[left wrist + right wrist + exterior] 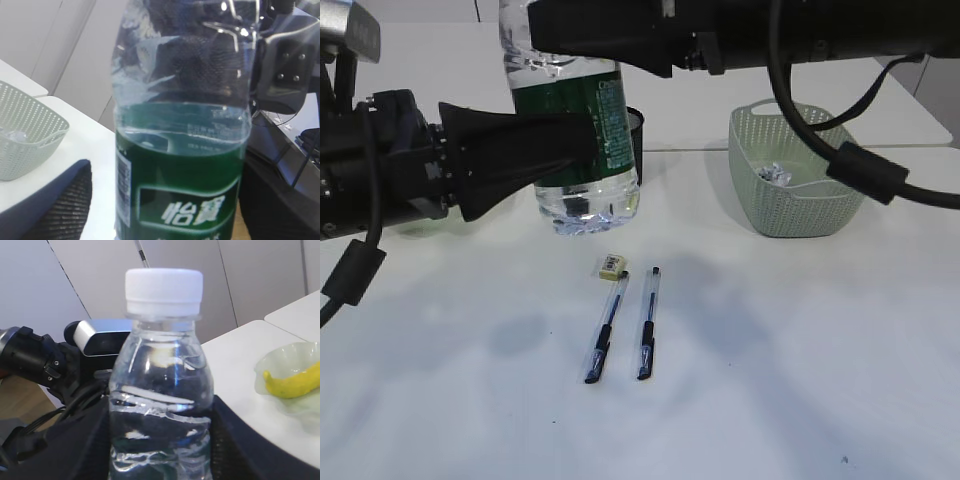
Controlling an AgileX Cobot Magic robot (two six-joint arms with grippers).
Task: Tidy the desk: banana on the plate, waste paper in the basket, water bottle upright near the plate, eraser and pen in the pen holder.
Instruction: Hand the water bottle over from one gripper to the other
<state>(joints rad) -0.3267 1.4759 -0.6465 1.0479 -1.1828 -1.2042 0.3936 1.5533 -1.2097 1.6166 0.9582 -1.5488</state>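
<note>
The plate is on my left gripper's side, so next my left gripper grips the green label and takes over the bottle from my right gripper.
The water bottle, clear with a green label, is upright at the back left. My right gripper reaches in from the top right and is shut on its shoulder below the white cap. My left gripper straddles the label, open, and its ribbed finger stands clear of the plastic. The base is clear of the table. The eraser and two pens lie in front. The black pen holder stands behind the bottle. The banana lies on the plate.
The pale green basket stands at the back right with crumpled waste paper inside. Both arms and a black cable cross above the back of the white table.
</note>
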